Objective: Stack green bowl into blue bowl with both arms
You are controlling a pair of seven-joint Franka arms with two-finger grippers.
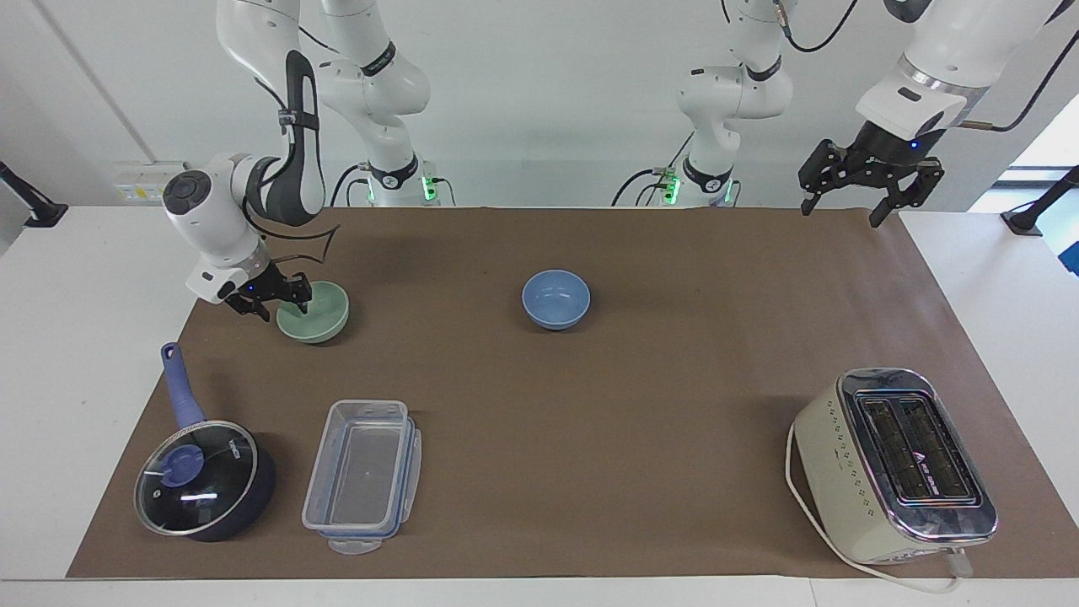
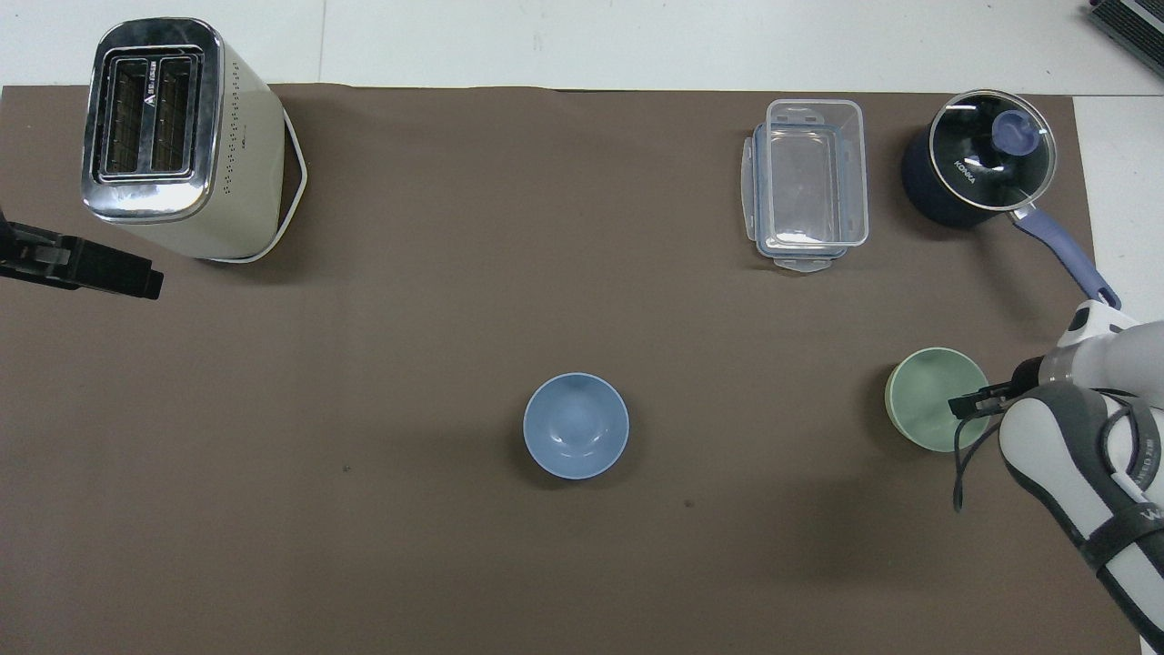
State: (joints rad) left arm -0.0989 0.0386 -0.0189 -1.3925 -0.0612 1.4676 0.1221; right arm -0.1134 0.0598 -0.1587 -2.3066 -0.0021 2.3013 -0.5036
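My gripper is to lower the green bowl (image 2: 929, 398) in, and the green bowl should then cover the blue bowl from above, because the blue bowl's rim (image 2: 576, 376) looks just as wide.
The green bowl (image 1: 324, 312) stands on the brown mat near the right arm's end; it also shows in the overhead view (image 2: 928, 409). My right gripper (image 1: 276, 300) is low at the bowl's rim on the side toward the right arm's end, closing, with one finger over the bowl's inside and one outside; its tip shows in the overhead view (image 2: 971, 405). The blue bowl (image 1: 555, 298) sits alone mid-table (image 2: 576, 425). My left gripper (image 1: 843, 206) is open and empty, raised high over the mat's corner at the left arm's end (image 2: 100, 270).
A dark blue saucepan with glass lid (image 1: 202, 480) and a clear plastic container (image 1: 362, 476) lie farther from the robots than the green bowl. A cream toaster (image 1: 893, 464) stands at the left arm's end, its cord trailing beside it.
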